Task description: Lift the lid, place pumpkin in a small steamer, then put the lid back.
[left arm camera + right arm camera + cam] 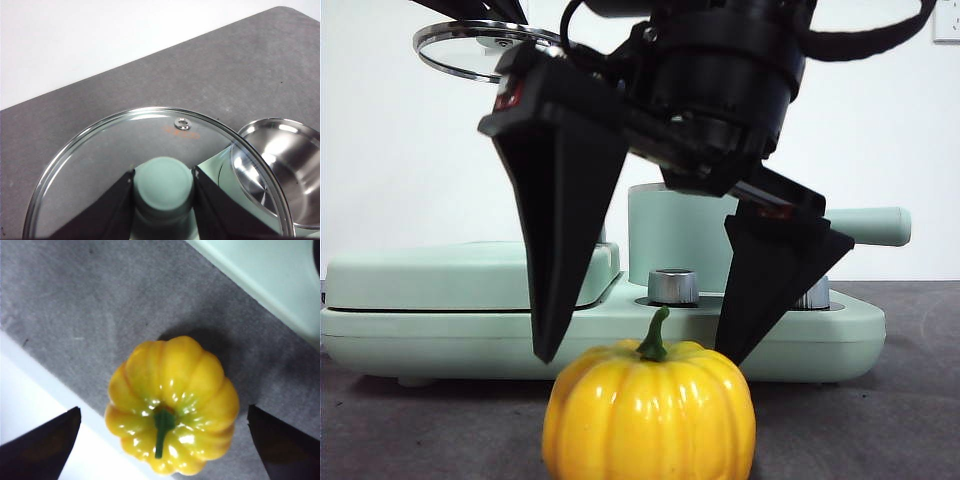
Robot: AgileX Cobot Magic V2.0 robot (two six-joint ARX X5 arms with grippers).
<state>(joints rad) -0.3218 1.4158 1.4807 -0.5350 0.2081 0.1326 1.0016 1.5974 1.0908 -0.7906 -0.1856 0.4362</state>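
The pumpkin (648,415) will sit wholly below the small steamer's rim when the robot lowers it in, because the pumpkin is squat with a short green stem (654,336).
The yellow-orange pumpkin (650,412) with a green stem sits on the grey tabletop at the front. My right gripper (638,352) hangs open just above it, one jaw on each side, touching nothing; the right wrist view shows the pumpkin (172,402) centred between the jaws of that gripper (164,440). My left gripper (163,192) is shut on the mint-green knob (163,185) of the glass lid (125,145), holding it in the air, seen at upper left as the lid (470,45). The small steamer (675,235) stands uncovered behind, its steel inside (285,165) showing.
The small steamer stands on a wide mint-green appliance base (440,335) with a flat cover (450,275) on its left part and chrome dials (672,286) at the front. Its long handle (870,226) points right. The white table edge (30,410) lies close to the pumpkin.
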